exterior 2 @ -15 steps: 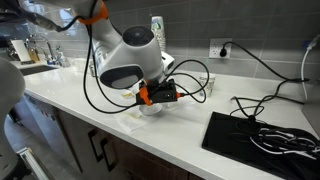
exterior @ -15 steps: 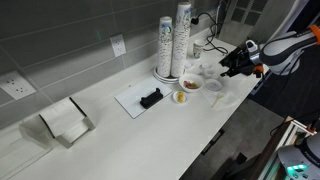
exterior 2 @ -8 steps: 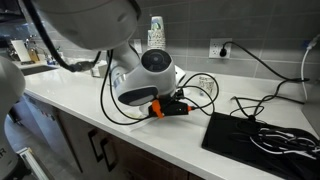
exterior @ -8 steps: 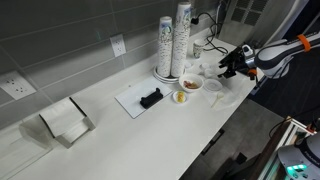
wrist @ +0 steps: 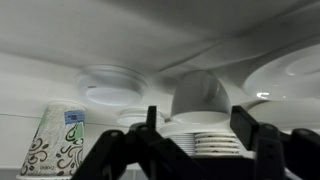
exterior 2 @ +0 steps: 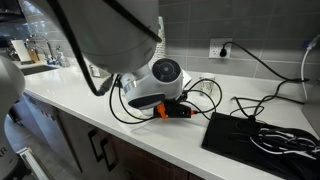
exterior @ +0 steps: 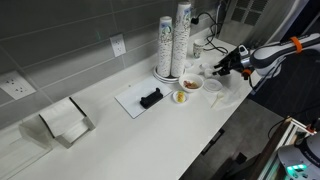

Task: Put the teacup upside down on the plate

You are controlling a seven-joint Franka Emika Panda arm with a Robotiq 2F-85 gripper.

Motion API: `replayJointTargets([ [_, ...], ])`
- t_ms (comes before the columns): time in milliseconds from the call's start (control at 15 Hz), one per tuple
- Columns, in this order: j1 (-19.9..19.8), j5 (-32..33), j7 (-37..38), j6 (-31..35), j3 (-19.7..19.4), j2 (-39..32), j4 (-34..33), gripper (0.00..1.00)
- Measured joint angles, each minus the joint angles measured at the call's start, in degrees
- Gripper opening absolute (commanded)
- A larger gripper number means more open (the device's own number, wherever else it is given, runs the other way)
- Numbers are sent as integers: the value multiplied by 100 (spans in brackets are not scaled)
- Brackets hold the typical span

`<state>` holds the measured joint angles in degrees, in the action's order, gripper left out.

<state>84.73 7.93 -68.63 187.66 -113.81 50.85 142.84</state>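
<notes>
The teacup (wrist: 201, 91) is just past the open fingers of the robot's gripper, so the gripper should move further in around the teacup's handle (wrist: 181, 102) before it closes and lifts.
In the wrist view the white teacup (wrist: 200, 95) is in the middle, just beyond and between my two dark fingers. My gripper (wrist: 198, 125) is open and empty, with a finger on each side of the cup and neither touching it. The white plate (wrist: 290, 72) lies to the right of the cup. In an exterior view my gripper (exterior: 222, 65) reaches in level with the counter near the teacup (exterior: 207, 72), and the plate (exterior: 222, 98) lies in front of it. In an exterior view the arm hides both, and only the gripper (exterior 2: 180, 110) shows.
Tall stacked patterned paper cups (exterior: 174, 42) stand behind the teacup and also show in the wrist view (wrist: 50, 148). A white bowl with food (exterior: 188, 86), a white tray with a black object (exterior: 143, 100) and a napkin holder (exterior: 65, 122) sit on the counter. Cables and a black mat (exterior 2: 260, 135) lie nearby.
The arm has stretched out and the gripper has moved in toward the teacup and paper cups. It stays open.
</notes>
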Motion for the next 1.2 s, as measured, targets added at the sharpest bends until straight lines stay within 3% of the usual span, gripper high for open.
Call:
replayJointTargets([
  [533,129,3,465,-27,-104,66,-92,85],
  [800,170,3,621,-106,-140,54,-105,100],
  [1000,171,6,669,-179,-162,20,-110,100],
  [1200,170,18,706,-234,-179,-34,-126,92],
])
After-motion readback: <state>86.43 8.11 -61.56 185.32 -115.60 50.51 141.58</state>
